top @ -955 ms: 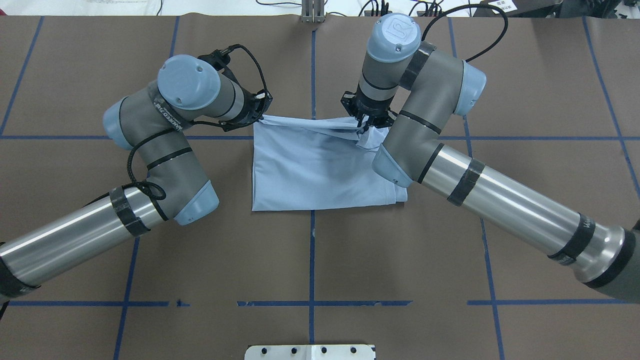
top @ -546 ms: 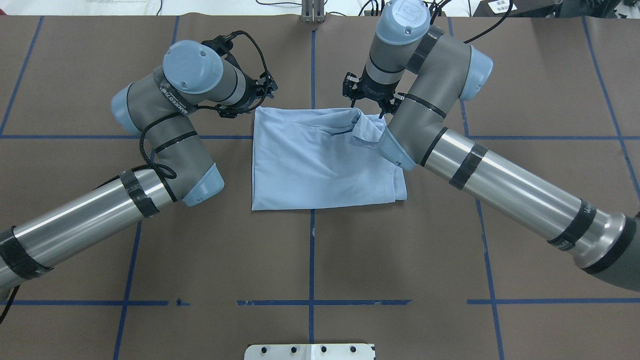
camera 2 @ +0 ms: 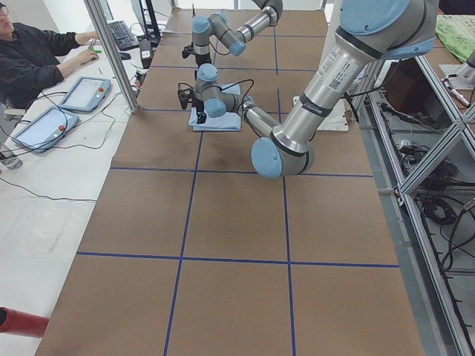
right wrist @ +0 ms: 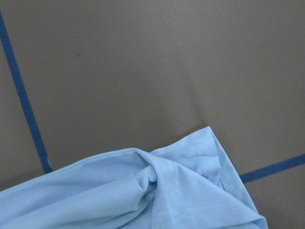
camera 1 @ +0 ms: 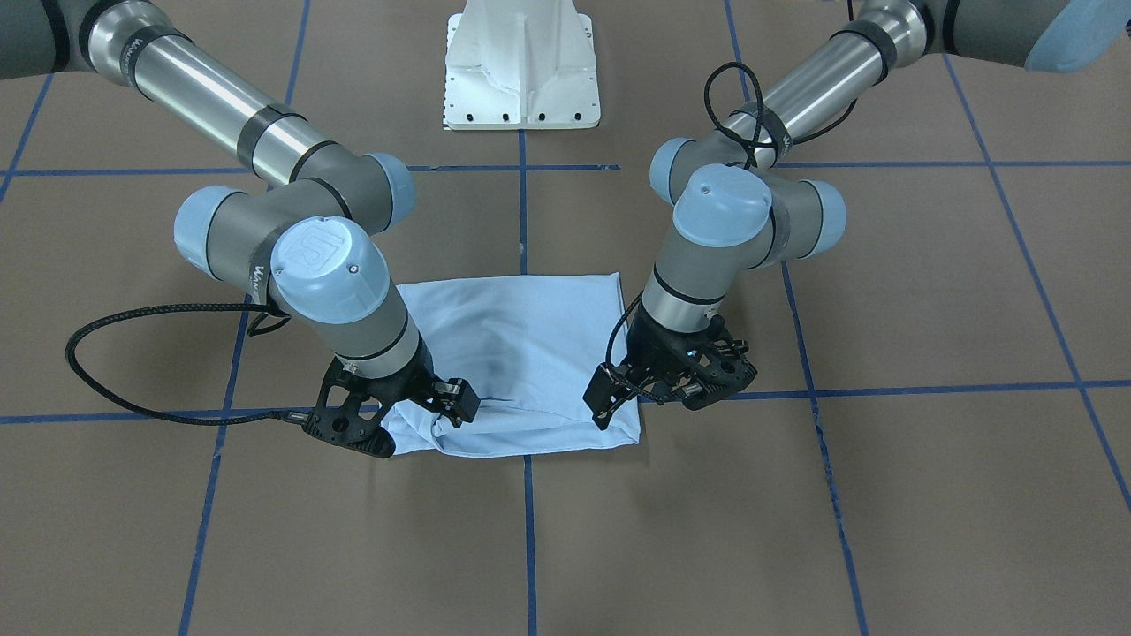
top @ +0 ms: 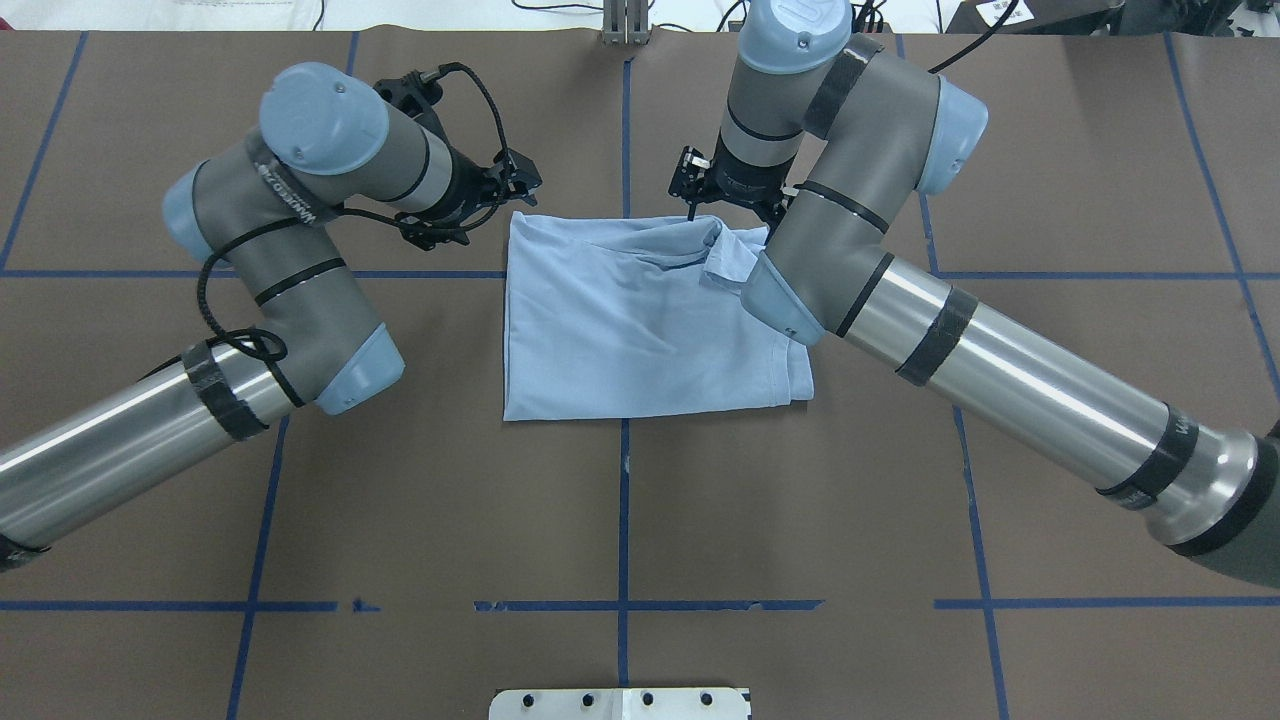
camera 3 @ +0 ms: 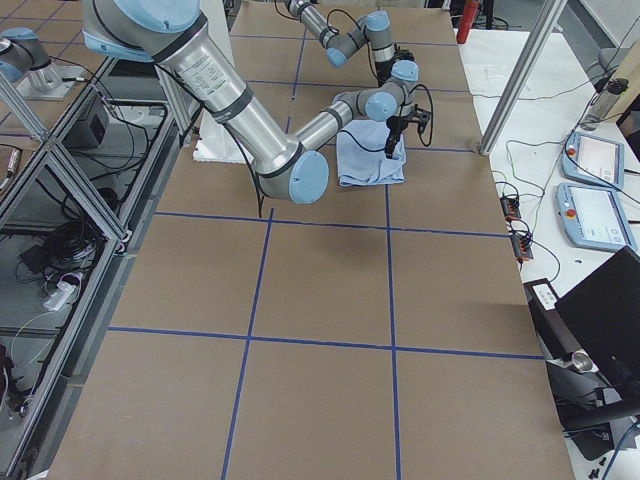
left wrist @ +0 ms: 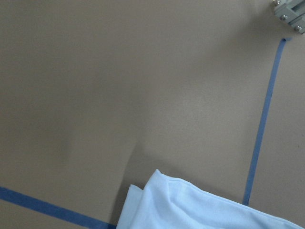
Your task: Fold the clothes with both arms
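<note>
I expect the bunched cloth (camera 1: pixel 420 425) to spread flat while the rest stays in place when I pull, because it gathers in loose folds (right wrist: pixel 147 182) at the T-shirt's corner.
The pale blue T-shirt (top: pixel 640 330) lies folded into a rough rectangle on the brown table, with a loose sleeve flap bunched at its far right corner (right wrist: pixel 143 191). My left gripper (top: pixel 480 205) hangs open just beyond the shirt's far left corner, off the cloth. My right gripper (top: pixel 730 195) is open above the far right corner, also holding nothing. In the front-facing view the left gripper (camera 1: pixel 671 384) and the right gripper (camera 1: pixel 393 415) hover over the shirt's (camera 1: pixel 521 344) near edge. The left wrist view shows only a shirt corner (left wrist: pixel 190 205).
Blue tape lines (top: pixel 625 500) grid the brown table cover. The white pedestal base (camera 1: pixel 521 79) stands at the robot's side. A metal bracket (top: pixel 625 25) sits at the far edge. A person (camera 2: pixel 30 52) sits at a side desk with tablets (camera 2: pixel 82 93).
Both grippers let go of the shirt's far edge, opened and lifted away from it. The edge dropped flat onto the table. The left arm swung outward to the left.
</note>
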`<state>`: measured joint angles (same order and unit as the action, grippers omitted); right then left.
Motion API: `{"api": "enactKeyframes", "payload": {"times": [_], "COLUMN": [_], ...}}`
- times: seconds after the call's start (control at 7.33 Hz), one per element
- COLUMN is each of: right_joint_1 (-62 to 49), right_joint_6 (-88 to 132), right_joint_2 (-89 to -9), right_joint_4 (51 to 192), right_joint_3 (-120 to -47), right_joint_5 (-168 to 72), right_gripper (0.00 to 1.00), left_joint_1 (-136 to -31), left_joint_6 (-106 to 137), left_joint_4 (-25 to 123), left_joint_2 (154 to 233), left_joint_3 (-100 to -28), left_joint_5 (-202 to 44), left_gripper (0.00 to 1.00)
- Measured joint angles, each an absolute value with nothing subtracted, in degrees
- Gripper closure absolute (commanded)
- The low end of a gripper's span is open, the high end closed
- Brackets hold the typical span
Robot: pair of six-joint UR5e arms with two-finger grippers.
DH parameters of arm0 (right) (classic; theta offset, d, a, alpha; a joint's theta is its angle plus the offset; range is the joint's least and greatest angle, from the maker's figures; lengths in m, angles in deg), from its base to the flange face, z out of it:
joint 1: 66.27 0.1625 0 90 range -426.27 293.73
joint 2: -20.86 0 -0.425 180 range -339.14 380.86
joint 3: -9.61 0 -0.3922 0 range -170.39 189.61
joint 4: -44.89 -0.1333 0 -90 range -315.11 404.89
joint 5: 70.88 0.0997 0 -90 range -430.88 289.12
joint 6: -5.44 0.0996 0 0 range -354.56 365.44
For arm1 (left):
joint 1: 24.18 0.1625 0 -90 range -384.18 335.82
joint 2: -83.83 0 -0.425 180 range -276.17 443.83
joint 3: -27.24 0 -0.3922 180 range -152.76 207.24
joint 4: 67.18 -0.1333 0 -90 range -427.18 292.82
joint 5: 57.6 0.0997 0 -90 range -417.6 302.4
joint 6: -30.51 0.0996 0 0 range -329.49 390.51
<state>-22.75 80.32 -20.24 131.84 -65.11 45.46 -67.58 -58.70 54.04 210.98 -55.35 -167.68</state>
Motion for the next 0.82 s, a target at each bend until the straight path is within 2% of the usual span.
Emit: {"api": "enactKeyframes", "payload": {"times": [0.27,0.82], "right_joint_1": [-25.08,-26.25], "right_joint_6": [75.49,65.05], "right_joint_2": [-20.19,-20.09], "right_joint_4": [135.79,136.37], "right_joint_3": [-65.54,-62.64], "right_joint_5": [42.04,39.35], "right_gripper": [0.00,0.00], "left_joint_1": [-68.94,-69.49], "left_joint_6": [-56.76,-56.63], "left_joint_4": [53.79,53.56], "left_joint_2": [205.47,203.70], "left_joint_3": [-62.48,-68.56], "left_joint_5": [-170.60,-171.15], "left_gripper": [0.00,0.00]}}
